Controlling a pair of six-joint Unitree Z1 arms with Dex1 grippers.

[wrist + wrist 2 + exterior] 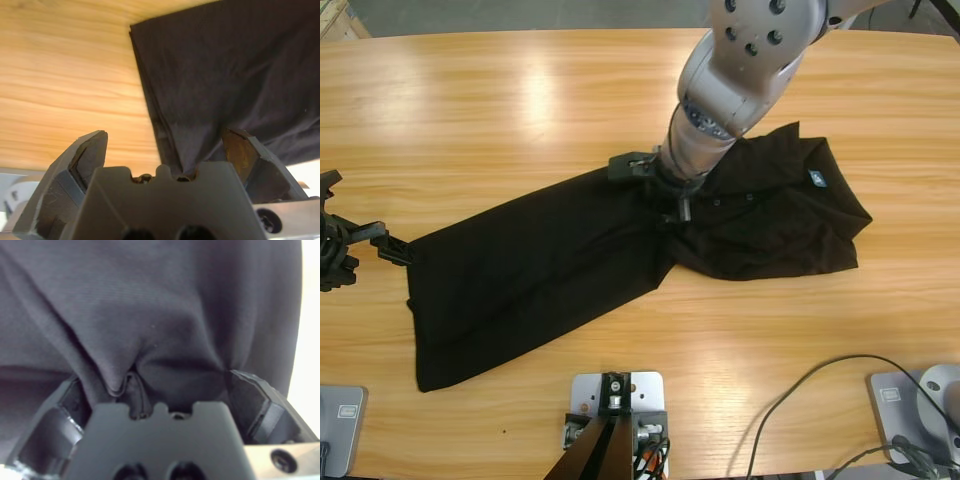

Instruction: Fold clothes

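Note:
My gripper will make the black polo shirt slide along in one piece when it pulls the shirt's middle, because the hem end lies flat and smooth up to the bunched cloth.
The black polo shirt lies stretched across the wooden table, its hem end at the lower left. Its collar and blue neck label are at the right. My left gripper sits at the shirt's far left corner. In the left wrist view it is open, with the folded fabric edge running down between the jaws. My right gripper comes down from the top onto the shirt's middle. In the right wrist view it is open and pressed into bunched cloth.
The right arm's big silver body overhangs the back middle of the table. A black cable curls over the table's front right. Bare wood shows left of the shirt and along the front edge.

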